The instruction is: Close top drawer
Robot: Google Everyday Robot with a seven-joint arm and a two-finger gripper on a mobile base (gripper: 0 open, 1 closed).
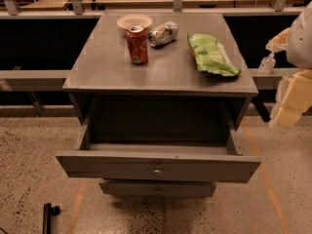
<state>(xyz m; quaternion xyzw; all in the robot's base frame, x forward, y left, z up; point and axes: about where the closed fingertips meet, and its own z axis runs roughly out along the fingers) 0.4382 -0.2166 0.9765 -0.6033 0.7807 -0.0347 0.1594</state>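
Observation:
The top drawer's sides [233, 138] go straight back into the cabinet, so the top drawer should slide all the way shut when the robot pushes the drawer's front near the corner.
The top drawer [157, 165] is a wide grey drawer with a small round metal knob [157, 171] at the centre of its front panel. It stands pulled far out of the grey cabinet [97, 77], and its inside looks empty. My gripper [288, 112] shows as cream-coloured blocks at the right edge of the camera view. It is right of the cabinet, higher than the drawer opening, and apart from the drawer.
On the cabinet top are an upright red can [137, 44], a silver can on its side [163, 33], a white bowl [134, 21] and a green chip bag [212, 54]. A narrower drawer front [157, 188] sits below. A small bottle [267, 64] stands on the right ledge. A black object [47, 217] lies on the floor at lower left.

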